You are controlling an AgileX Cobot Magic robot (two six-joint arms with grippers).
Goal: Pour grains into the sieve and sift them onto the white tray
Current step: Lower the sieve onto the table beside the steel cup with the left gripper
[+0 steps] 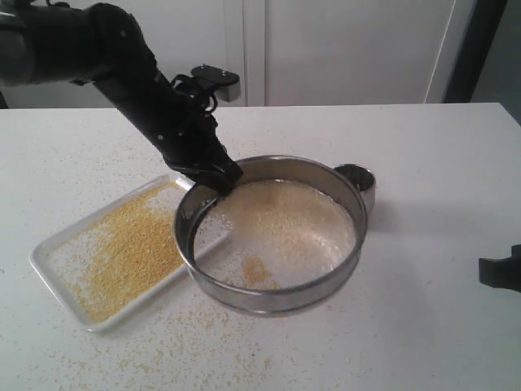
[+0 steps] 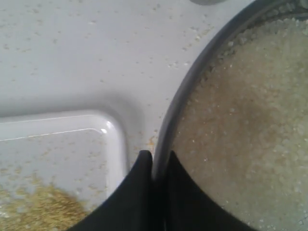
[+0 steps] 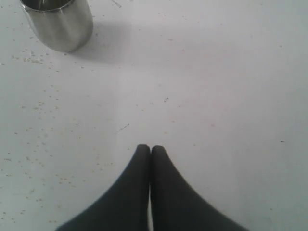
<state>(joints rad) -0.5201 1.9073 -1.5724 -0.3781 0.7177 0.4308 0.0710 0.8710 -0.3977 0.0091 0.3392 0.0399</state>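
Observation:
The table (image 1: 376, 289) in front of the steel cup is free, so my left gripper should continue to bring the sieve down, clear of the tray, until the sieve's ring sits flat.
The sieve (image 1: 326, 287), a wide steel ring with a mesh bottom, holds pale beige grains (image 1: 285, 232) and sits to the right of the white tray (image 1: 50, 270), overlapping its right end. Golden-yellow grains (image 1: 134, 248) lie spread on the tray. My left gripper (image 1: 218, 181) is shut on the sieve's rim (image 2: 187, 91), one finger outside the ring and one inside. In the left wrist view the tray's corner (image 2: 113, 132) lies beside the rim. My right gripper (image 3: 150, 150) is shut with nothing in it, low over bare table; only a dark bit of it (image 1: 501, 269) shows at the exterior view's right edge.
A small steel cup (image 1: 358, 181) stands just behind the sieve's right side; it also shows in the right wrist view (image 3: 60, 24). Stray grains (image 1: 203, 326) are scattered over the white table around the tray and the sieve.

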